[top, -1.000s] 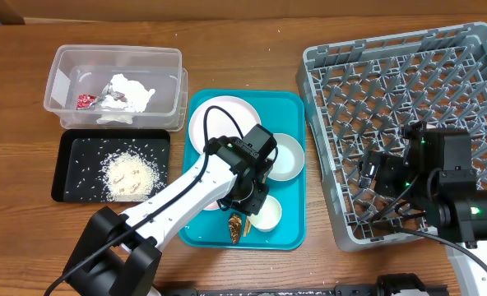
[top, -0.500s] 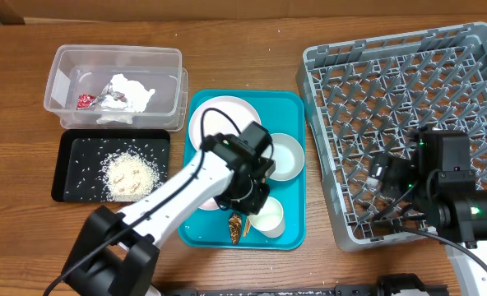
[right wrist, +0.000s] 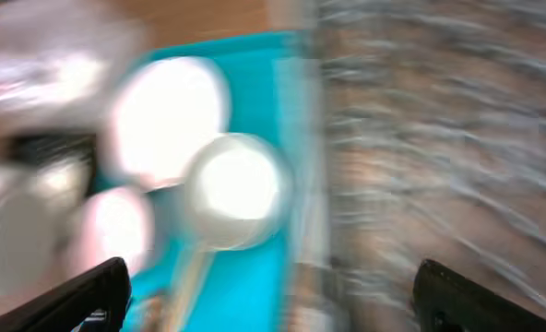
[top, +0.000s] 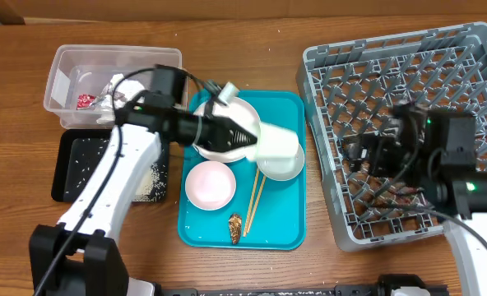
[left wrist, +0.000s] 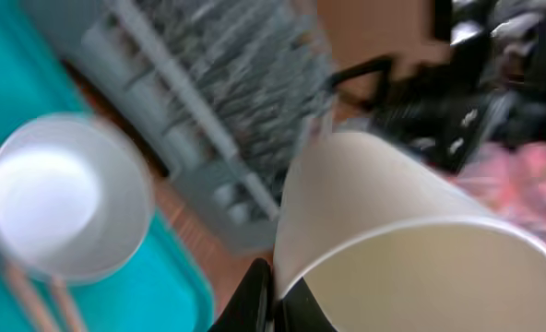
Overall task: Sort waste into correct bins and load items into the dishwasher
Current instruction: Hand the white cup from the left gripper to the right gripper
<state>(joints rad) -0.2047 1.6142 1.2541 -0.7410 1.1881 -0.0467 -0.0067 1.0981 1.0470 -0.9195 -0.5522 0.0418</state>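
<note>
Next, my right gripper takes the cup's loose end (top: 292, 144) and loads the cup, because my left gripper is holding the small white cup (top: 273, 141) short of the grey dish rack.
My left gripper (top: 250, 141) is shut on the rim of the small white cup (top: 273, 142) and holds it tilted above the teal tray (top: 285, 230). In the left wrist view the cup (left wrist: 421, 231) fills the right, pinched by my gripper (left wrist: 278, 297). On the tray lie the white plate (top: 219, 123), pale bowl (top: 286, 163), pink bowl (top: 209, 184), chopsticks (top: 254, 194) and a brown scrap (top: 235, 227). My right gripper (top: 359, 154) is open and empty over the grey dish rack (top: 408, 74); its view is blurred (right wrist: 273, 304).
The clear tub (top: 71, 62) at the back left holds the napkin (top: 116, 86) and red wrapper (top: 85, 100). The black tray (top: 83, 164) in front of it holds rice, partly hidden by my left arm. Bare wood lies in front of the trays.
My left gripper has lifted the cup off the front of the teal tray and swung it back, arm now reaching from the left. The pink bowl and chopsticks now show. The right gripper shifted left.
</note>
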